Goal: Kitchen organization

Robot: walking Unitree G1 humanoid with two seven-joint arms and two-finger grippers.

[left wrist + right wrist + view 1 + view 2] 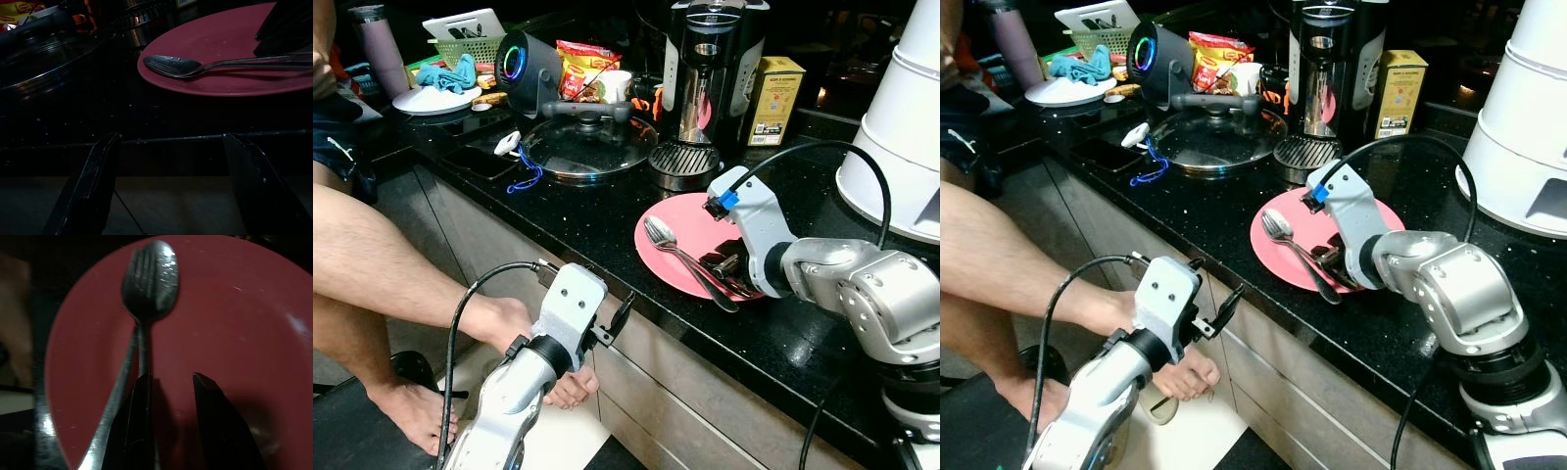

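I expect the fork (141, 289) to come up by itself when I lift it, because it is lying on top of the spoon and their handles spread apart (132, 371).
A pink plate (680, 220) lies on the black counter near its front edge. On it rest a spoon (662, 234) and a fork (146, 269), one stacked on the other, handles pointing toward the counter edge. My right gripper (721, 264) is just above the plate beside the handles, its fingers (139, 421) open by a narrow gap with nothing between them. My left gripper (615, 321) hangs open in front of the cabinet, just below the counter edge, its fingers (93, 186) spread wide and facing the plate.
A glass pot lid (587, 147) and a coffee machine (705, 78) stand behind the plate. A large white appliance (901, 127) fills the right. A yellow box (773, 98), a ring-lit speaker (524, 64) and snacks sit further back. A person's bare leg (391, 274) is by my left arm.
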